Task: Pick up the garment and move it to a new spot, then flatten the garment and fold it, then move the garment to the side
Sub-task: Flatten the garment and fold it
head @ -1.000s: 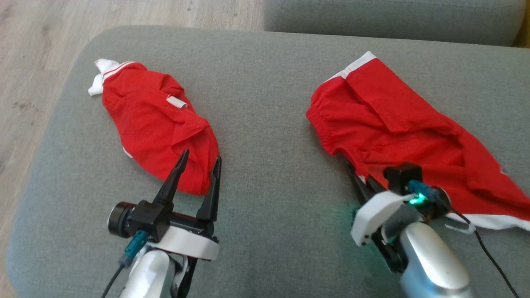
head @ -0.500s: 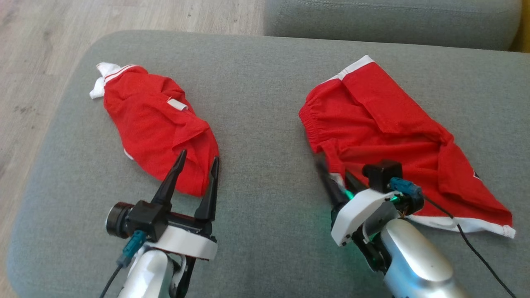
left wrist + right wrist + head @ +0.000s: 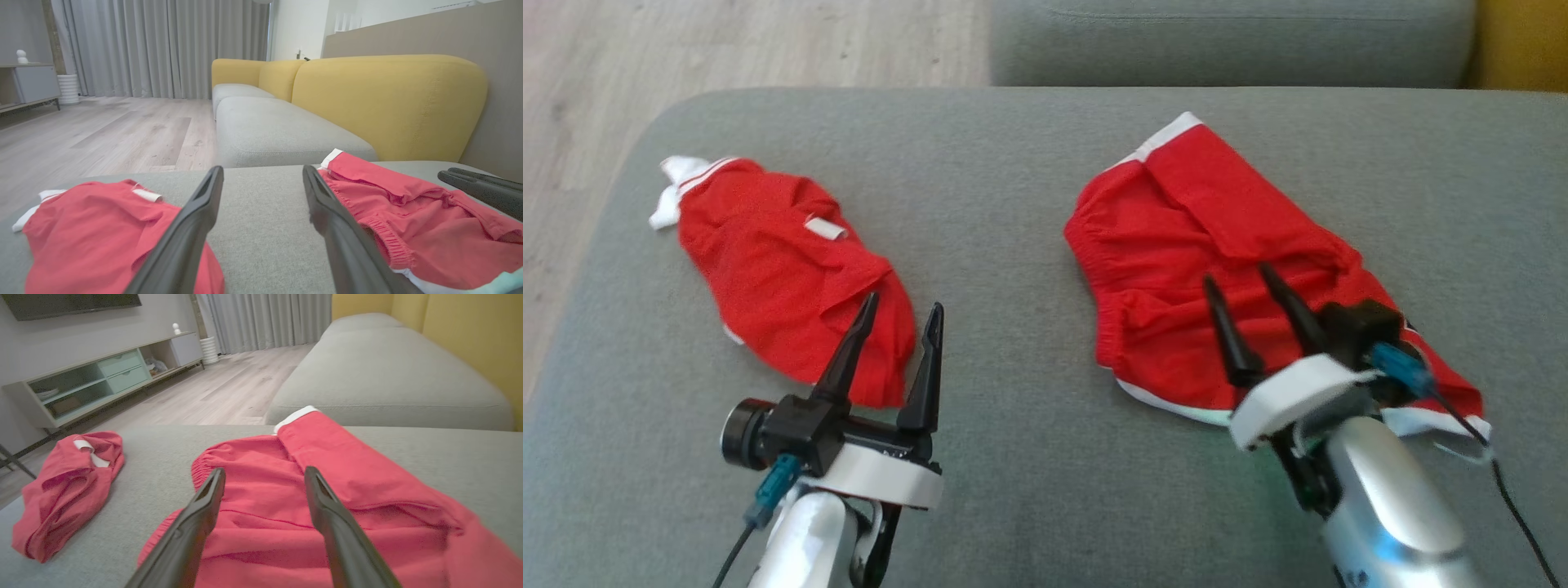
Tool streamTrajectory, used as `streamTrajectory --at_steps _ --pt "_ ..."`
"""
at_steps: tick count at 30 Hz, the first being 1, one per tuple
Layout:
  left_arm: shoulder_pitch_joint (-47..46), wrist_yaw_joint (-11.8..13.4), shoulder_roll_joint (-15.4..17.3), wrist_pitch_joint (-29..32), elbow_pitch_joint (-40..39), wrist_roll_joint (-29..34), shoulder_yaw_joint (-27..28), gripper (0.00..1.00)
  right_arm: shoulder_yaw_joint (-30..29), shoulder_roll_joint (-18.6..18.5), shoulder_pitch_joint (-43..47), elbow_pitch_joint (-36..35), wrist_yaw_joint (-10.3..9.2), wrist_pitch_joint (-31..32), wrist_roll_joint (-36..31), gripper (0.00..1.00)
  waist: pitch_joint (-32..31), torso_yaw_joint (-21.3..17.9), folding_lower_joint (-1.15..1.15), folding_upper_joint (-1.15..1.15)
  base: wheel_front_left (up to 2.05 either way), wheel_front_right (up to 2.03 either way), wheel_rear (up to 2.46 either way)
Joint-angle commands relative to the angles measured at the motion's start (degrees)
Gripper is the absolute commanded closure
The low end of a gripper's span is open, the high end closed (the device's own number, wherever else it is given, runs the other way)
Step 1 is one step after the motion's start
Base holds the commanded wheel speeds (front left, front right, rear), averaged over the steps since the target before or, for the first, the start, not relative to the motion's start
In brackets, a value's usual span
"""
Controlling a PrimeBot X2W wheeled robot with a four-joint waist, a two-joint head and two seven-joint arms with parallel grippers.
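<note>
I expect the folded garment (image 3: 1209,245) to open out into shorts with separate legs when I lift it, because the gathered elastic edge is between white-trimmed sides.
A red garment (image 3: 1176,237) with white trim lies loosely folded on the right half of the grey cushion (image 3: 1005,188). My right gripper (image 3: 1237,276) hovers over its near part, open, with nothing between the fingers. From the right wrist the garment (image 3: 331,457) spreads under my open right gripper (image 3: 264,473). A second red garment (image 3: 768,269) lies crumpled on the left. My left gripper (image 3: 903,304) stands open just past its near end, holding nothing. The left wrist view has my left gripper (image 3: 261,171) between the crumpled garment (image 3: 94,228) and the folded garment (image 3: 408,212).
The cushion's rounded left edge drops to a wooden floor (image 3: 686,49). Another grey cushion (image 3: 1225,41) lies beyond, with a yellow backrest (image 3: 1519,41) at the far right. A low cabinet (image 3: 102,379) stands across the floor. A black cable (image 3: 1515,514) trails from my right wrist.
My right gripper has opened, let go of the garment's near edge, and now sits over it. The garment's near side lies more spread out and flatter. The head camera has shifted; the left arm stayed put.
</note>
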Motion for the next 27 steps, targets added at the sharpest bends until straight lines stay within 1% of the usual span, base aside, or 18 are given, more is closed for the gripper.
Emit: streamTrajectory --at_steps 1,7,8,12,16,22,27 --pt "-0.71 0.39 0.05 -0.37 -2.16 0.35 2.25 0.0 -0.64 0.19 0.84 -2.7 -0.04 -0.91 -1.29 0.0 -0.31 -1.01 0.0 0.0 0.0 0.0 0.0" --pt "-0.2 0.46 0.05 -0.37 -2.43 0.41 2.22 0.0 -7.82 0.19 5.7 -8.17 -0.04 -1.37 -4.88 0.0 -0.54 -3.1 0.0 0.0 0.0 0.0 0.0" --pt "-0.2 0.46 0.05 -0.37 -2.43 0.41 2.22 0.0 -7.82 0.19 5.7 -8.17 -0.04 -1.37 -4.88 0.0 -0.54 -3.1 0.0 0.0 0.0 0.0 0.0" --pt "-0.12 0.43 0.05 -0.37 -2.6 0.48 2.13 0.0 -11.42 0.19 8.54 -10.95 -0.04 -1.25 -6.6 0.0 -0.21 -4.02 0.0 0.0 0.0 0.0 0.0" --pt "-0.43 0.32 0.05 -0.37 -2.76 0.66 2.06 0.0 -14.15 0.19 9.11 -12.82 -0.04 -0.97 -7.96 0.0 0.67 -4.28 0.0 0.0 0.0 0.0 0.0" --pt "-1.35 0.05 0.05 -0.37 -2.51 0.56 1.36 0.0 -16.49 0.19 7.89 -11.83 -0.04 4.23 -14.41 0.0 2.56 -3.5 0.0 0.0 0.0 0.0 0.0" --pt "-1.78 -0.08 0.05 -0.37 -2.25 0.44 1.15 0.0 -18.65 0.19 7.34 -9.57 -0.04 6.39 -17.49 0.0 3.61 -2.89 0.0 0.0 0.0 0.0 0.0"
